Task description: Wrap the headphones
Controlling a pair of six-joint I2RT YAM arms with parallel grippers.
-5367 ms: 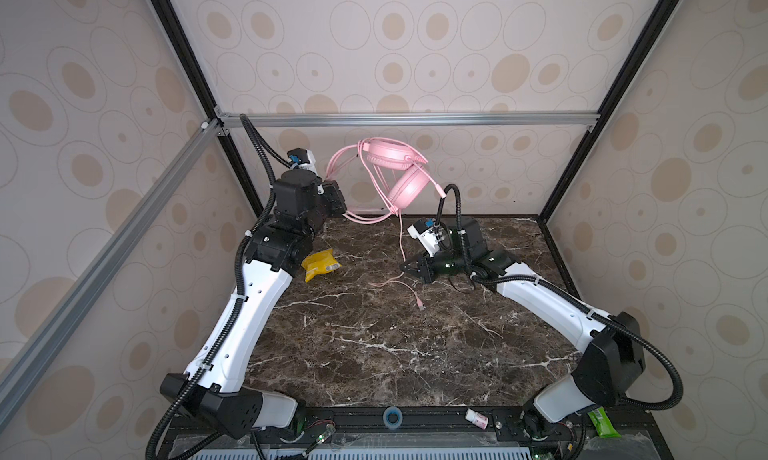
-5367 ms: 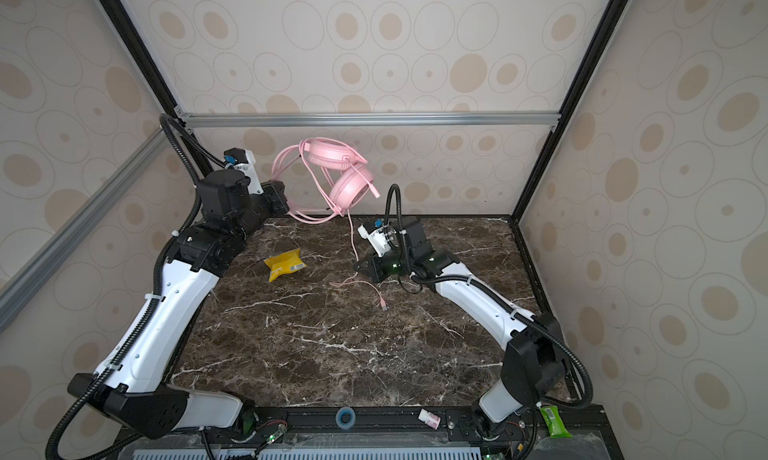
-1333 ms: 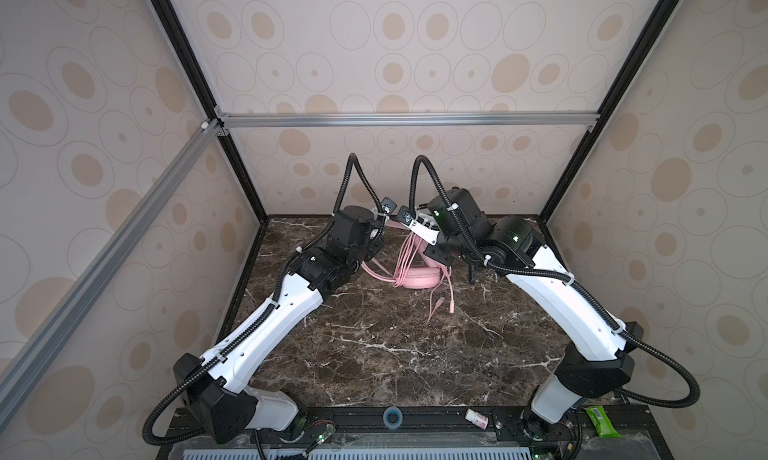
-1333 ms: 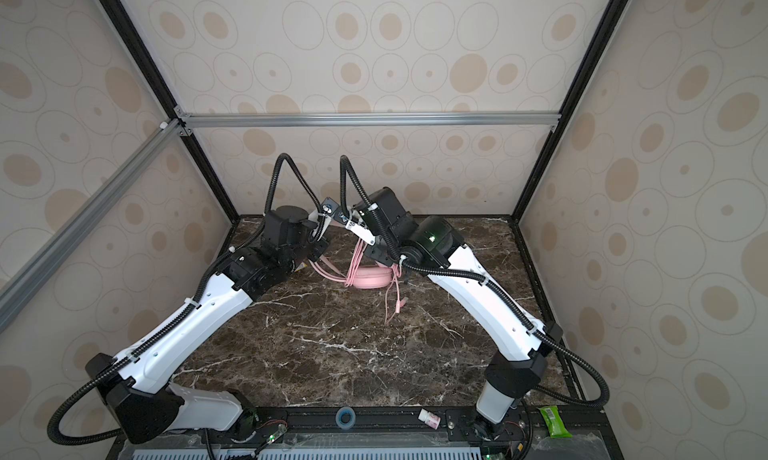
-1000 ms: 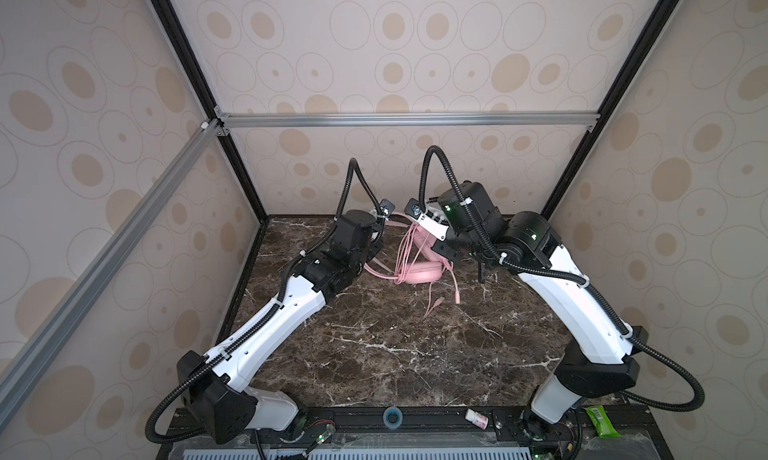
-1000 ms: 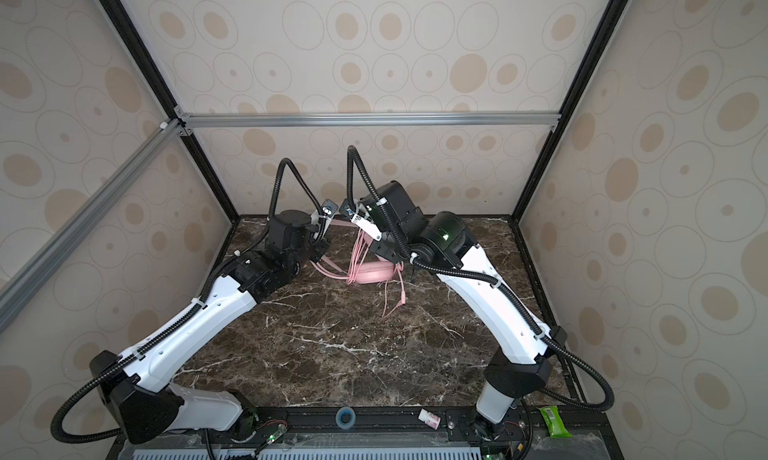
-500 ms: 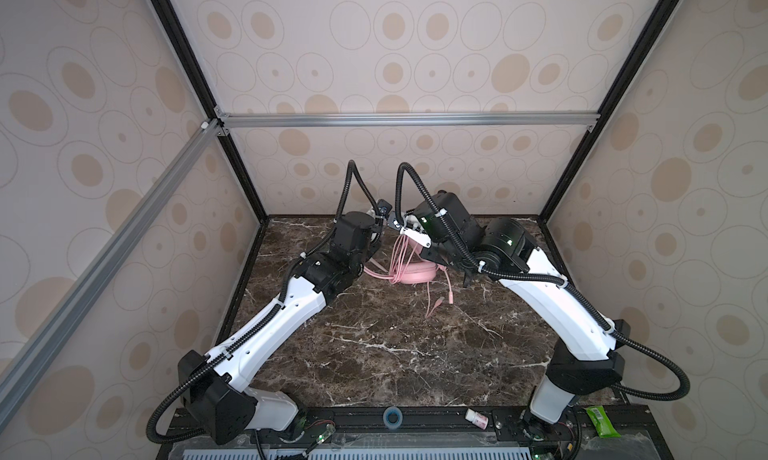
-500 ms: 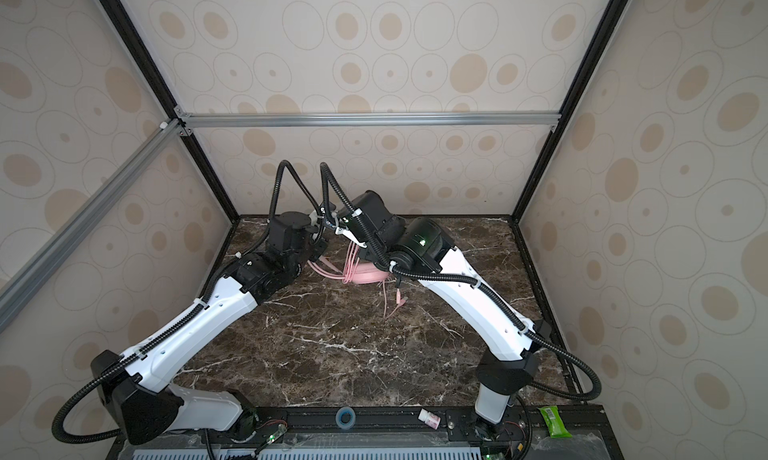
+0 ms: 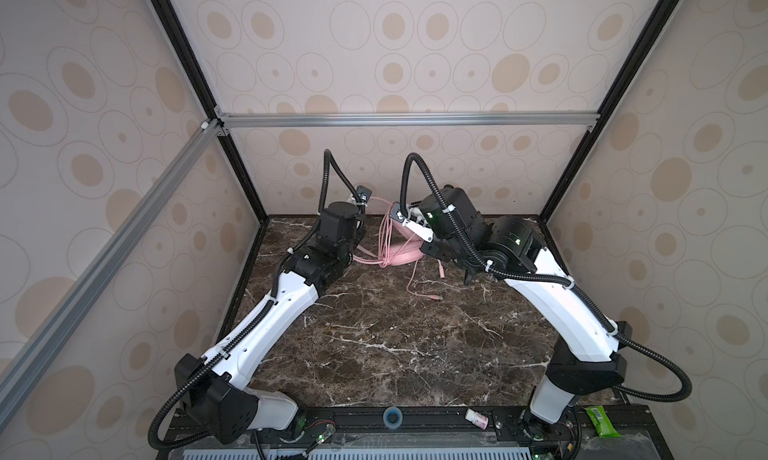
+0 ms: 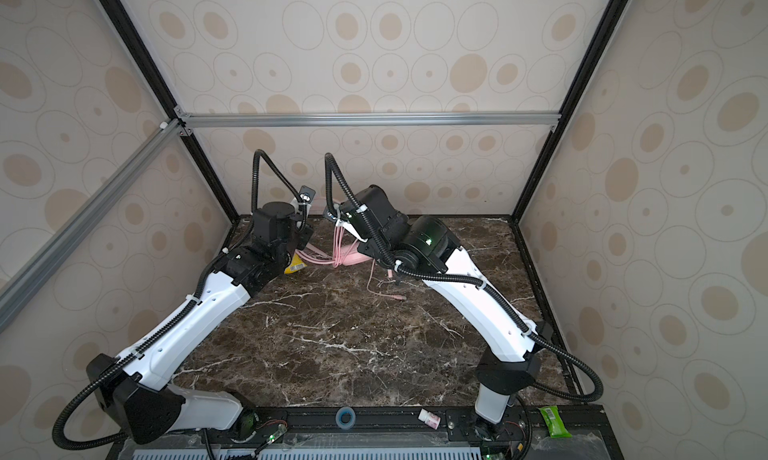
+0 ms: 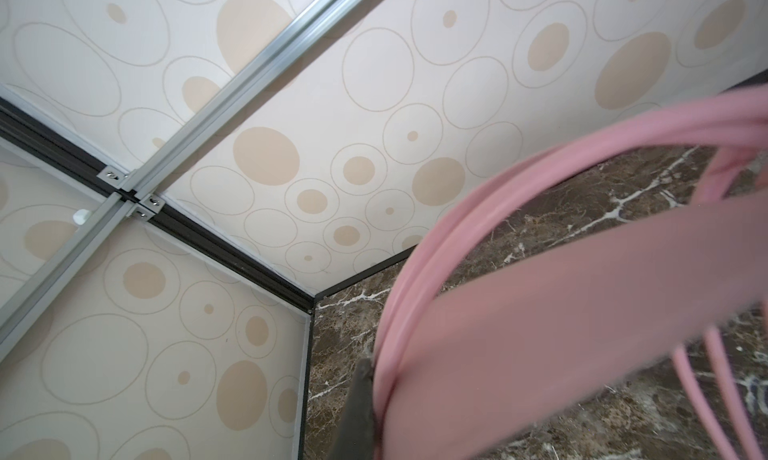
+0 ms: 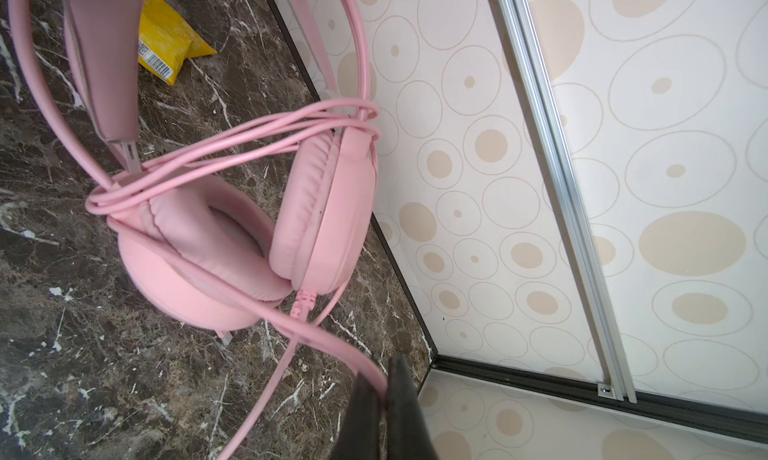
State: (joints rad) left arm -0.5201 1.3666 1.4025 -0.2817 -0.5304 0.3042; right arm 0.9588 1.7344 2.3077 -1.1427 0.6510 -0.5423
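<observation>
I need to raise the headband [image 11: 560,324] with my left gripper before my right gripper reaches under the earcups [image 9: 404,253], because they sit low over the marble table with little space beneath.
The pale pink headphones [image 9: 400,256] hang in the air above the back middle of the marble table, also visible in a top view [image 10: 354,259]. In the right wrist view both padded earcups [image 12: 208,266] rest together, with several turns of the thin pink cable [image 12: 232,146] looped across the wire headband. My left gripper [image 11: 376,379] is shut on the headband [image 11: 582,312], which fills the left wrist view. My right gripper [image 12: 384,375] is shut on the cable just beside the earcups. The cable's loose end [image 9: 436,298] trails forward on the table.
A yellow packet [image 10: 296,266] lies by the left arm's wrist, close to the headphones. The back wall and corner posts stand right behind both grippers. A small white bottle [image 9: 476,418], a blue ring [image 9: 390,416] and a green packet [image 9: 600,422] sit at the front rail.
Earlier the headphones hung high at the back middle; now they still hang up at the back middle. Over the last second the right gripper swung left and slightly back right, carrying the cable.
</observation>
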